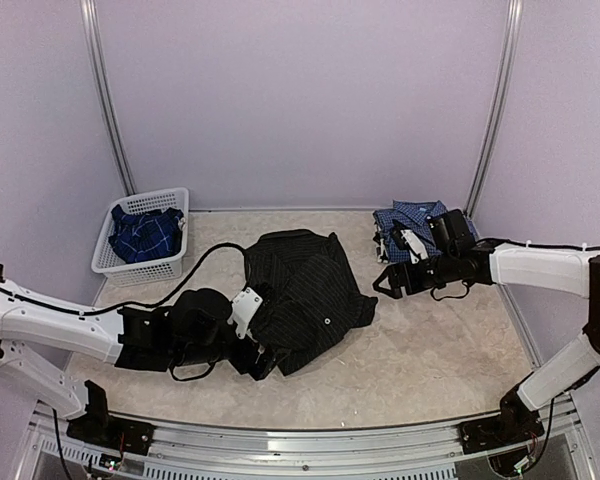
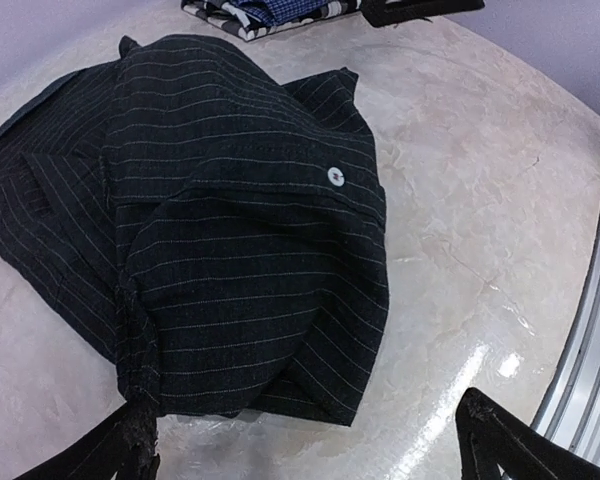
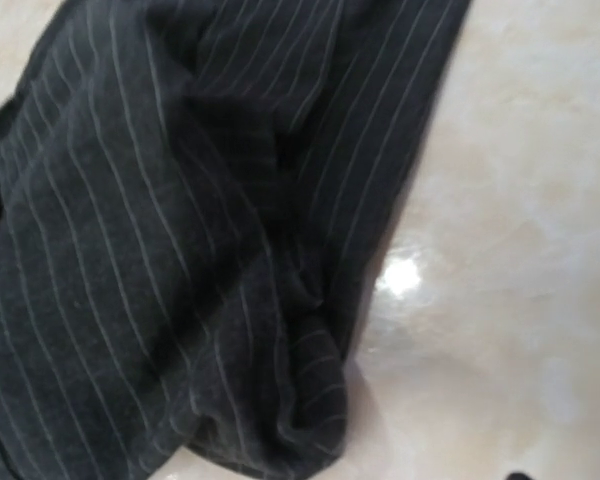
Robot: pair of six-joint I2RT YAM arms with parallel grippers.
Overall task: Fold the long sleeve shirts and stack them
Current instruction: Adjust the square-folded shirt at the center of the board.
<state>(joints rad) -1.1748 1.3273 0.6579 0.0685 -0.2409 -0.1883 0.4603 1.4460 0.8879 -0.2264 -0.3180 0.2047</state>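
Note:
The black shirt lies bunched (image 1: 308, 308) and folded over on itself, with its loose corner (image 1: 364, 311) across from the robot's left gripper, so the right gripper should move to that corner and spread it out before folding.
The black pinstriped shirt (image 1: 305, 295) lies bunched and partly folded mid-table; the left wrist view shows it (image 2: 220, 220) with one white button on top. My left gripper (image 1: 257, 358) is at its near-left edge, open wide; the left fingertip (image 2: 130, 450) touches a fold corner and nothing is held. My right gripper (image 1: 383, 280) hovers just off the shirt's right edge, open, over bare table. Behind the right gripper, at the back right, the blue-and-white checked shirt (image 1: 412, 222) lies folded. The darker blue plaid shirt (image 1: 145, 235) is in the basket.
The white lattice basket (image 1: 150, 197) stands at the back left by the wall. A black cable (image 1: 205, 260) from the left arm runs across the table towards the black shirt. Lilac walls close three sides; a metal rail (image 1: 300, 440) runs along the near edge.

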